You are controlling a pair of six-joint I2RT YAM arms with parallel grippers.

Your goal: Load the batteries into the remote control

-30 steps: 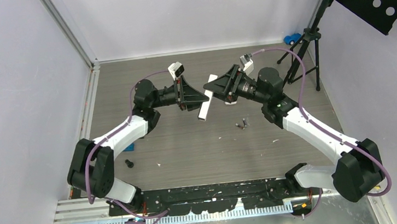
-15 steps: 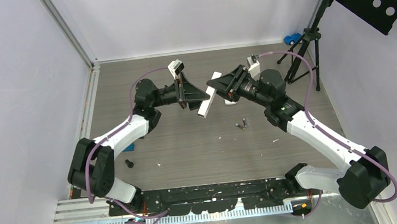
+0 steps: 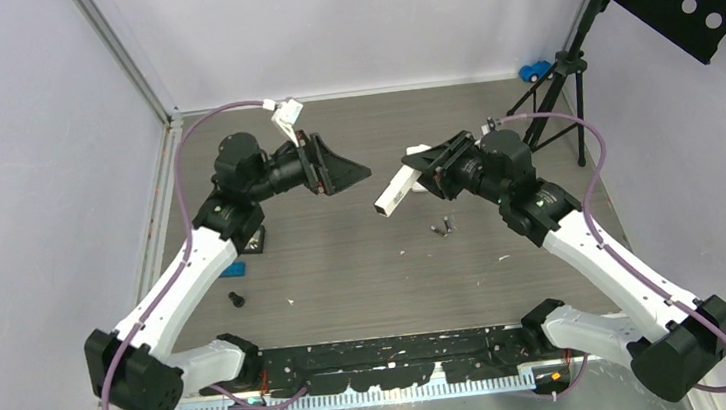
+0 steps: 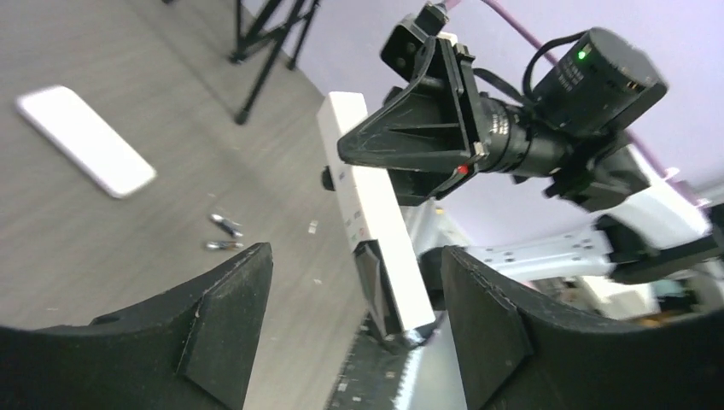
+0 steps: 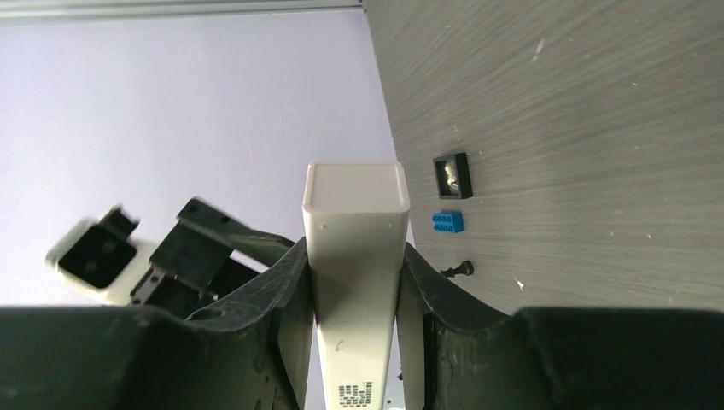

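The remote's open compartment [image 4: 374, 284] is pointing down in my right gripper, so next my left gripper grabs the remote's loose end [image 3: 391, 200] before my right gripper lets go.
My right gripper [image 3: 416, 172] is shut on a white remote [image 3: 393, 192] and holds it in the air above the table's middle. In the right wrist view the remote [image 5: 356, 231] stands clamped between the fingers of that gripper [image 5: 354, 265]. The left wrist view shows a dark open compartment near the remote's [image 4: 367, 205] lower end. My left gripper [image 3: 356, 172] is open and empty, a short way left of the remote, with its jaws wide apart [image 4: 354, 256]. Two batteries [image 3: 442, 228] lie on the table below the remote and also show in the left wrist view [image 4: 222, 235].
A second white remote [image 4: 85, 152] lies flat on the table behind the batteries. A black square part [image 3: 255, 240], a blue brick [image 3: 234, 270] and a small black knob [image 3: 237, 300] lie at the left. A black tripod stand [image 3: 554, 96] stands at the back right.
My left gripper has drawn back to the left, away from the remote. My right gripper has shifted a little right with the remote, which now lies more level.
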